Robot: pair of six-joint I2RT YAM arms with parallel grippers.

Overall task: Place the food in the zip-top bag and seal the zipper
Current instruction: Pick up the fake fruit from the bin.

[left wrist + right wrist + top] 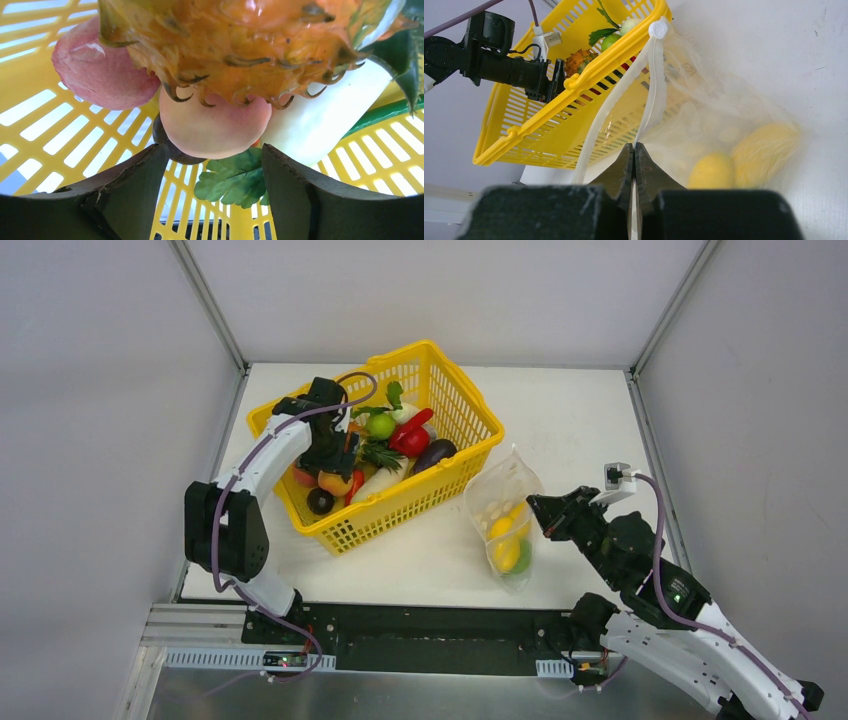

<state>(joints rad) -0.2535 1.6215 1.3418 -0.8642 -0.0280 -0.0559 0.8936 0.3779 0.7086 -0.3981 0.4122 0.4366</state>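
Note:
My left gripper's fingers touch only the peach's near edge (215,151). Next, I open them, reach farther around the peach's wide middle (215,119) and close them before I lift the peach.
The yellow mesh basket (400,505) holds the food: a green fruit (380,425), a red piece (408,440), a dark eggplant (435,453) and others. My left gripper (335,465) is down inside the basket, open. In the left wrist view the left gripper (214,150) stands just under a peach (212,120), beside an orange pineapple (250,45). The zip-top bag (495,502) lies right of the basket with yellow pieces (505,540) and a green one (522,558) inside. My right gripper (634,147) is shut on one zipper strip (651,90); the mouth gapes open.
A second pink peach (100,70), a white radish (325,115) and a green leaf (235,180) crowd the left gripper. The basket's rim (574,85) runs close along the bag's mouth. White enclosure walls stand round the table (580,420).

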